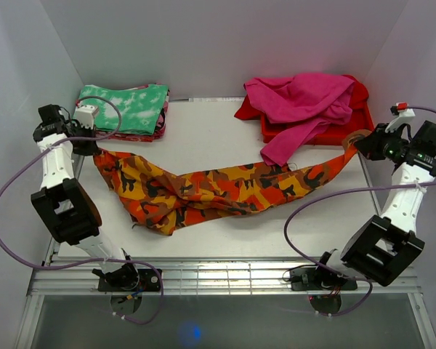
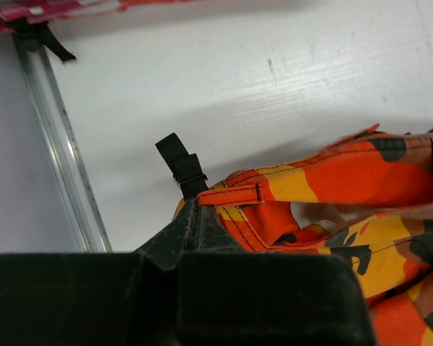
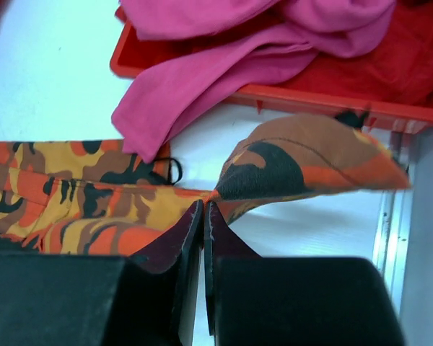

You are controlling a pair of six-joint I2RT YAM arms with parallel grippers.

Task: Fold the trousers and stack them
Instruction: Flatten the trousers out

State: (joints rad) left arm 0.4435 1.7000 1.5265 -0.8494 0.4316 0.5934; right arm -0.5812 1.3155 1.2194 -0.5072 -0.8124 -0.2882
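Note:
My grippers are on the waistband (image 1: 109,161) and the leg end of the trousers. My left gripper should go on pulling the trousers outward until the leg stretches straight (image 1: 291,186), and then let go.
The camouflage trousers (image 1: 203,193) in orange, red, yellow and dark brown stretch across the white table from far left to far right, bunched and twisted near the middle. My left gripper (image 1: 89,147) is shut on the trousers' waistband (image 2: 231,194) at its left end, beside a black strap (image 2: 180,166). My right gripper (image 1: 362,144) is shut on the trousers' other end (image 3: 310,162), where the cloth pinches together at the fingertips (image 3: 203,205) and fans out to the right.
A folded green-and-white mottled cloth (image 1: 134,107) lies at the back left. A red tray (image 1: 316,134) at the back right holds magenta garments (image 1: 305,102), one sleeve (image 3: 202,86) hanging over onto the trousers. Metal rails (image 2: 58,158) edge the table.

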